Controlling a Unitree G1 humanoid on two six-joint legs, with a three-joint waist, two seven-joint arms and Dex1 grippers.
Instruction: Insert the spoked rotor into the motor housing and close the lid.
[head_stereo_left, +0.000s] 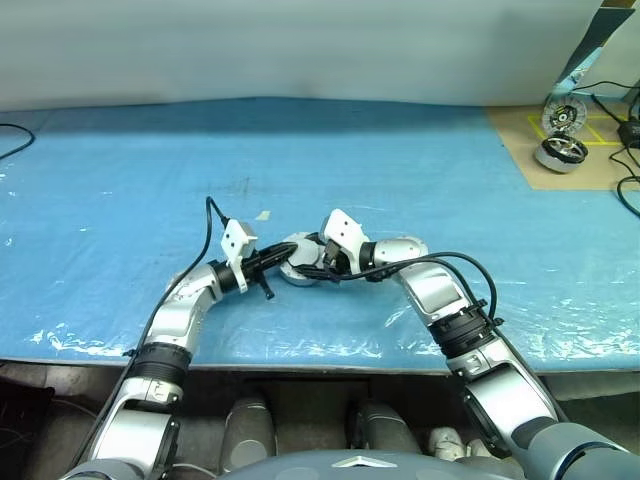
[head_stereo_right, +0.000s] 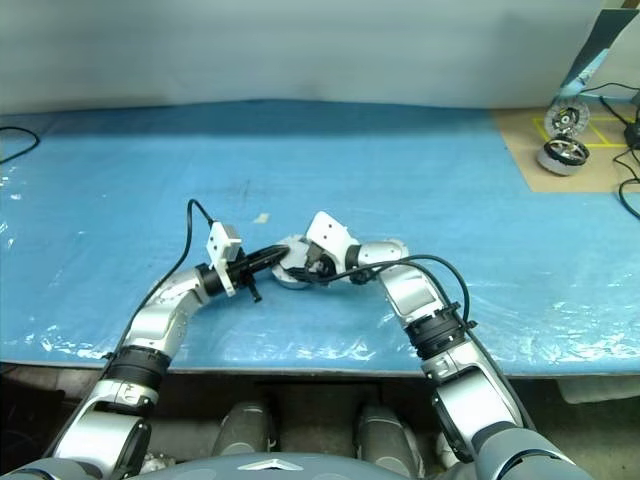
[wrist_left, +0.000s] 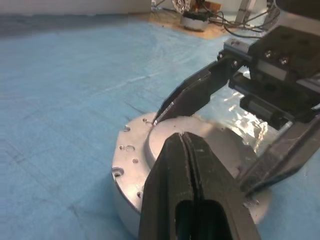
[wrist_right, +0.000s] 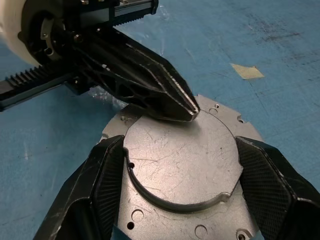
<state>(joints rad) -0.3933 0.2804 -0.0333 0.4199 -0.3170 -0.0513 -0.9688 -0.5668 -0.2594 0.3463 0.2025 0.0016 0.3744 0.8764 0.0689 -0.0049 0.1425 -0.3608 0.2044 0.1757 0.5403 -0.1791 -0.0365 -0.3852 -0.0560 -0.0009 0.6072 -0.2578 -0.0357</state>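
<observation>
The robot's right gripper reaches across only the lid's raised disc (wrist_right: 182, 160), so it should move back and pinch the lid and motor housing together at their rim (wrist_left: 261, 206) while the left gripper keeps them steady.
A round silver assembly (head_stereo_left: 297, 266) lies in the middle of the blue table. Its top is the lid (wrist_right: 175, 160), smooth face up, with a wider rim that has small holes (wrist_left: 125, 150), and below it is the motor housing. A spoked round part is in plain view at the far right. My right gripper (wrist_right: 180, 150) straddles the lid, one finger (wrist_right: 107, 175) against each side of its raised disc. My left gripper (wrist_left: 183, 139) is shut, and its tips (wrist_right: 191, 111) rest on the lid's top near the edge.
At the far right a brown board (head_stereo_left: 530, 135) carries two other round motor parts (head_stereo_left: 561, 153) and cables (head_stereo_left: 625, 190). A small scrap of tape (head_stereo_left: 262, 214) lies behind the assembly. The table's front edge (head_stereo_left: 320, 362) runs just below both arms.
</observation>
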